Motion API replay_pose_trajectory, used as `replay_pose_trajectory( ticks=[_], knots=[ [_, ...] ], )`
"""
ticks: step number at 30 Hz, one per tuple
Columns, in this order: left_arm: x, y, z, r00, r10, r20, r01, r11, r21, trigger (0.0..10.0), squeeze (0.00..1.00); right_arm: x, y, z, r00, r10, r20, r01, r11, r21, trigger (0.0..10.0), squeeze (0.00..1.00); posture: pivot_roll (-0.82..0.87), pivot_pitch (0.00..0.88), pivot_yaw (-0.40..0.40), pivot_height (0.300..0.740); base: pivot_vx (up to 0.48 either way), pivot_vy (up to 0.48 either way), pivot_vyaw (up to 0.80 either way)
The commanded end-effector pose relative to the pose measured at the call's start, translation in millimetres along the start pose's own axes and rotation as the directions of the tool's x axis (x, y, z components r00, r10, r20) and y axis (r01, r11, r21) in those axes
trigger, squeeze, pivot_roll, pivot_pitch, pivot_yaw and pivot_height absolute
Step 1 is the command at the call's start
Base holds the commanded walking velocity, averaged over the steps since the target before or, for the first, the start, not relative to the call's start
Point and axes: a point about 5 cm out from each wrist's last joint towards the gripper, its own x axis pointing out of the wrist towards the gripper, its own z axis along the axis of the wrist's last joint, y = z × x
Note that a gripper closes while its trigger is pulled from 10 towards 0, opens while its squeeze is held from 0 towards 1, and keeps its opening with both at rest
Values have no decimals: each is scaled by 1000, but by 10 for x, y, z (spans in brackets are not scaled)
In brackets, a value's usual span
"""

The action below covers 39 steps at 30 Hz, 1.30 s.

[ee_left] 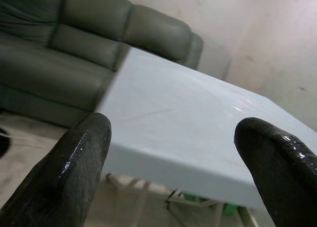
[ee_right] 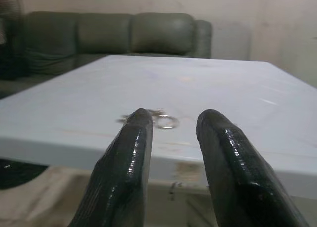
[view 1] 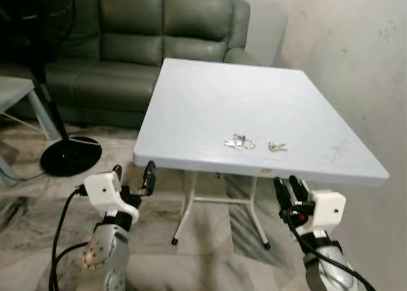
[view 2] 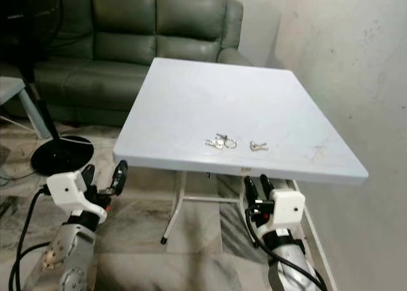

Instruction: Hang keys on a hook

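I am going to lift the small key ring [view 1: 277,147], and a gap [view 1: 261,145] separates it from the heap of keys, so the small key ring will come away alone.
A bunch of keys on a ring [view 1: 239,142] lies near the front edge of the white table [view 1: 210,100]. A smaller bunch of two keys [view 1: 276,147] rests just to its right. My right gripper [view 1: 288,188] hovers in front of the table's edge, near the smaller bunch, open by a narrow gap with nothing between its fingers. In the right wrist view the key ring [ee_right: 165,121] sits just beyond the fingertips [ee_right: 136,119]. My left gripper [view 1: 133,176] is wide open in front of the table's front left corner, above the height of the tabletop.
A dark green sofa [view 1: 127,43] stands behind the table. A black fan base [view 1: 70,154] and a second table's corner [view 1: 13,91] are on the left. A pale wall [view 1: 356,62] runs close along the right. White table legs [view 1: 184,208] stand on the marble floor.
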Motion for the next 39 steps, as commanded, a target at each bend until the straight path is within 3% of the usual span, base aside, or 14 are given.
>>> replay_pose_trajectory(
  ticks=[1, 34, 39],
  knots=[
    [27, -68, -27, 1000, -14, -15, 14, 1000, -1, 10000, 0, -14, -61, -5, 1000, -20, -8, 20, 1000, -9, 10000, 0, 30, 0, -77, 740, 390, 0, 0],
    [28, -85, -29, 1000, -6, -18, 6, 1000, -7, 10000, 0, -4, -52, 0, 1000, -12, -6, 11, 1000, -13, 10000, 0, 33, 0, -81, 740, 368, 0, 0],
    [16, -80, -49, 1000, 6, -23, -5, 1000, 17, 10000, 0, -11, -57, -18, 999, -26, -20, 26, 1000, 8, 10000, 0, 33, 0, -80, 740, 49, 0, 0]
  ],
)
